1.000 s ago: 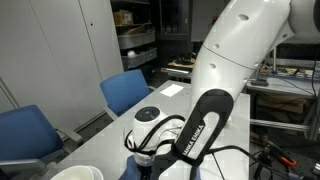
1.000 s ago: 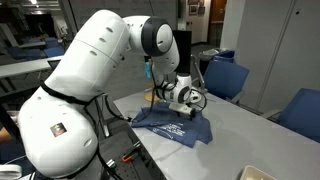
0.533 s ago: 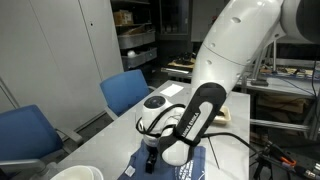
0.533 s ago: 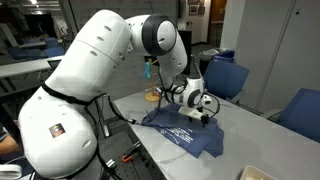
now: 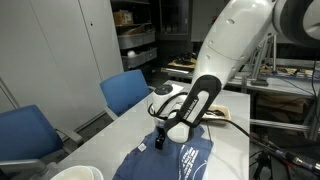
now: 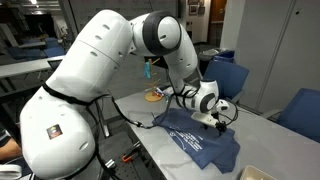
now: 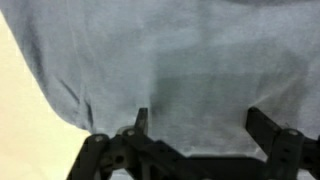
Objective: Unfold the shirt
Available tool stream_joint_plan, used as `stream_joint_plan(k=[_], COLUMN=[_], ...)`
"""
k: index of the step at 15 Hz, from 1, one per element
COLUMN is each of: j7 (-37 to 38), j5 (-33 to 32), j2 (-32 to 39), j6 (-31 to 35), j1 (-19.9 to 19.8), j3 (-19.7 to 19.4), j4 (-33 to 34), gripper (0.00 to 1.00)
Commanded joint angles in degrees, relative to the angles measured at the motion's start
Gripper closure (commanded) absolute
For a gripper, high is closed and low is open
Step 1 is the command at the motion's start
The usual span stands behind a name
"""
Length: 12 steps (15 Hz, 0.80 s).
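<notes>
My open gripper is above flat cloth (image 7: 200, 105), away from an edge it could pull, so I should go up and grab the shirt's edge (image 5: 121, 172) closest to the white round object.
The shirt (image 6: 195, 140) is medium-blue fabric with white print, lying rumpled on the grey table (image 6: 260, 135) in both exterior views; its printed side also shows at the lower edge (image 5: 190, 160). My gripper (image 6: 220, 122) hangs low over the shirt's far part, pointing down, and appears as a dark tip (image 5: 160, 143) below the white wrist. In the wrist view the shirt (image 7: 170, 60) fills nearly the whole picture. My gripper (image 7: 200, 125) stands open, its two dark fingers (image 7: 140, 120) wide apart over the cloth with nothing between them.
Blue chairs (image 5: 125, 90) (image 6: 225, 78) stand along the table's far side, another (image 6: 300, 110) further along. A white round object (image 5: 75, 172) sits at the near corner. A small yellowish thing (image 6: 155, 95) lies behind the arm. The bulky white arm (image 6: 90, 90) covers one end of the table.
The arm has swung outward along the table, the open gripper sliding the shirt along with it. More of the shirt now shows, reaching further along the table.
</notes>
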Motion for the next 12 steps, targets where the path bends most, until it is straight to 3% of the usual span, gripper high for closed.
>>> stream_joint_plan(k=[1,8,12], j7=[2.16,3.66,1.9], j5=[-1.39,-0.15,0.4], j2=[1.64,-1.14,-4.18], j6=[-0.99,-5.25,-9.33], j1=[-0.8,-0.17,-0.51], j3=[-1.3,2.02,8.41], j4=[2.7,4.75,5.94], gripper=[0.0,0.0,0.0])
